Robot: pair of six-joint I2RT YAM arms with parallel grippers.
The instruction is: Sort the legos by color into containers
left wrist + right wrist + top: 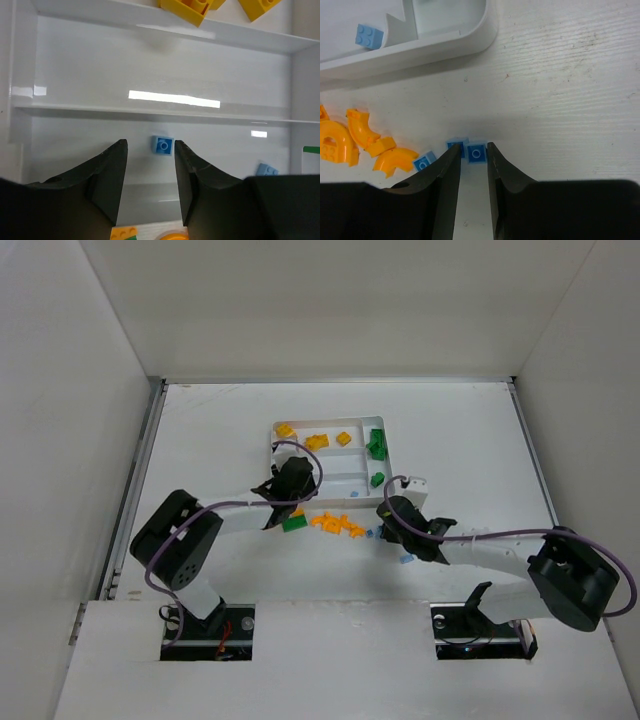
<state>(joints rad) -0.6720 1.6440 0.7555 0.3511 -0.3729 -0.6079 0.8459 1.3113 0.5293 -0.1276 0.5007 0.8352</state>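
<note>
Next, my right gripper opens and then closes on just one brick before it carries that brick to the tray, because a second blue brick is crowding the one in its fingers.
The white tray holds yellow bricks in its far section and green bricks at its right end. My left gripper hovers over the tray's near section, open and empty. A small blue brick lies on the tray floor just beyond its fingertips, and another blue brick lies to the right. My right gripper is low over the table, closed on a blue brick. Its fingertips grip that blue brick. A second blue brick touches that one, and a third lies to the left.
Orange curved bricks and a green brick lie on the table in front of the tray. One blue brick lies beside the right arm. The tray's near right corner is close ahead of the right gripper, with a pale blue brick inside.
</note>
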